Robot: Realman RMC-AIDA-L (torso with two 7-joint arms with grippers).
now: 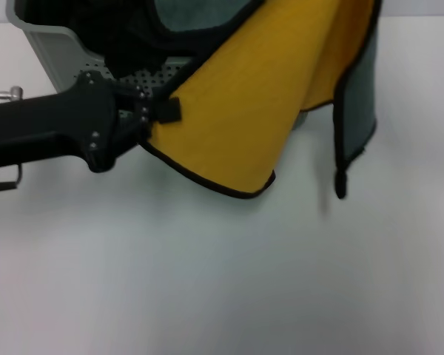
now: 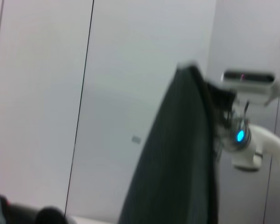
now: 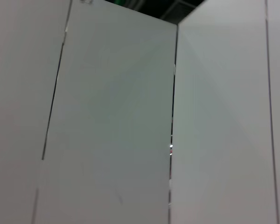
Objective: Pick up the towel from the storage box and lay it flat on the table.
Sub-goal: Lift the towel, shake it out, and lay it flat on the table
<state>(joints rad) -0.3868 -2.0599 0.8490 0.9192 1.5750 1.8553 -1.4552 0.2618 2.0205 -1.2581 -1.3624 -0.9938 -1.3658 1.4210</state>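
Note:
The towel hangs slanted with its grey-teal side folded forward [image 1: 360,103], so my left gripper should pull away from my right gripper to stretch the towel before lowering it.
The towel [image 1: 244,111] hangs spread in the air above the table [image 1: 207,281], yellow face towards me and grey-teal face [image 1: 359,103] folded forward on the right. My left gripper [image 1: 154,112] is shut on the towel's black-piped left edge, just in front of the storage box [image 1: 48,44] at the back left. In the left wrist view the towel [image 2: 177,163] shows as a dark sheet rising to a peak. My right gripper [image 2: 211,93], on its white arm, holds that peak. It is out of the head view.
The towel's lower edge hangs just above the white tabletop. Dark fabric [image 1: 126,29] lies in the box. The right wrist view shows only white wall panels [image 3: 116,121].

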